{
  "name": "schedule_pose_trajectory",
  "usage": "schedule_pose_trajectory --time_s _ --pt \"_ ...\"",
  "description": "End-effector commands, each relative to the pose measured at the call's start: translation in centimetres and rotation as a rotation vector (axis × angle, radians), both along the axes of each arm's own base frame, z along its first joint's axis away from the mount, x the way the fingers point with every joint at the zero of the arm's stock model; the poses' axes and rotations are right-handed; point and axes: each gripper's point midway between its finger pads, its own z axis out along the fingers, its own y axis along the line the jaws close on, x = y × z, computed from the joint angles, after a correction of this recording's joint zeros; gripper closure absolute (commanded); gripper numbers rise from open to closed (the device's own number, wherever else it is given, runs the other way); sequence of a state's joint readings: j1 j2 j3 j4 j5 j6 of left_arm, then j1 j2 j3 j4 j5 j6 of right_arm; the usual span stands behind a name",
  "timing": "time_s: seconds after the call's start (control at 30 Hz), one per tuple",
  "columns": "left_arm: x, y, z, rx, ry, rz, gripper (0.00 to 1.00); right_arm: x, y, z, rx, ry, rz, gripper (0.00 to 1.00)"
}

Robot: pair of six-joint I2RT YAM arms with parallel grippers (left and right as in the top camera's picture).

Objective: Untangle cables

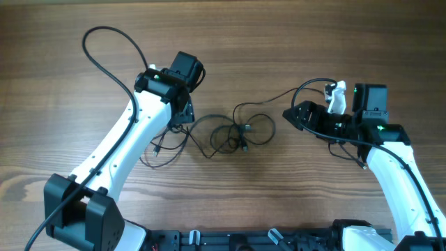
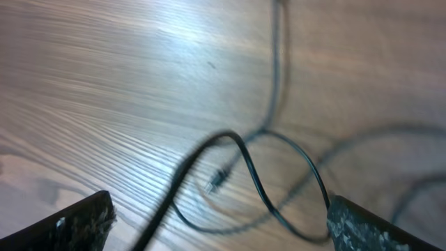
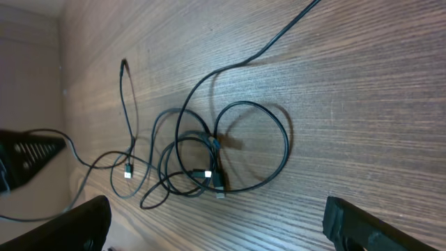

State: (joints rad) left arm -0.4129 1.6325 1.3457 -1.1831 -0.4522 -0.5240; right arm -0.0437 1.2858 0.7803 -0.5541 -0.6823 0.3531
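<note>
A cable loop (image 2: 230,135) sticks up against the finger of the robot's open left gripper, so the left gripper should move back out of the way before the right gripper lifts a strand of cable from the middle coils (image 1: 235,134).
The cables (image 1: 237,132) are thin black wires lying in overlapping loops at the middle of the wooden table, with a small knot of plug ends at the centre. One strand trails left to a plug (image 1: 157,148). My left gripper (image 1: 182,115) hovers open over the left loops. In the left wrist view a cable loop (image 2: 279,188) hangs up at the left gripper, against its right finger, with a tiny plug (image 2: 216,180) beyond. My right gripper (image 1: 289,115) is open to the right of the bundle. The right wrist view has the cables (image 3: 209,153) ahead of the empty right gripper (image 3: 223,230).
A thicker black cable (image 1: 104,42) from the left arm's camera arcs over the table at the back left. One thin strand (image 1: 279,94) runs from the bundle toward the right arm's wrist. The arm bases (image 1: 265,240) stand along the front edge.
</note>
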Motion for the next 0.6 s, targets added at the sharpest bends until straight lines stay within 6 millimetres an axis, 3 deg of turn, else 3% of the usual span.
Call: schedule_pose_trajectory --time_s 0.0,0.1,0.17,0.3,0.43,0.5,0.57 --pt "1.4 1.8 1.8 0.102 -0.104 0.024 0.0 -0.3 0.9 1.3 0.03 -0.059 0.08 0.0" --pt "1.8 3.3 2.9 0.21 -0.135 0.019 0.0 -0.6 1.2 1.4 0.037 -0.069 0.107 0.0" --pt "2.2 3.3 3.1 0.21 -0.157 0.029 0.0 -0.6 1.2 1.4 0.034 -0.071 0.112 0.0" --pt "3.3 -0.1 1.6 -0.026 -0.174 0.035 0.0 -0.7 1.2 1.4 0.029 -0.08 0.121 0.0" --pt "7.4 -5.5 2.1 -0.392 -0.293 0.001 0.0 -0.7 1.2 1.3 0.029 -0.076 0.121 0.0" --pt "9.2 -7.0 3.4 -0.361 -0.353 -0.189 0.0 -0.8 1.2 1.2 0.024 -0.078 0.13 0.0" --pt "9.6 -7.0 4.1 -0.221 -0.379 -0.294 0.0 -0.8 1.2 1.2 0.017 -0.086 0.137 0.0"
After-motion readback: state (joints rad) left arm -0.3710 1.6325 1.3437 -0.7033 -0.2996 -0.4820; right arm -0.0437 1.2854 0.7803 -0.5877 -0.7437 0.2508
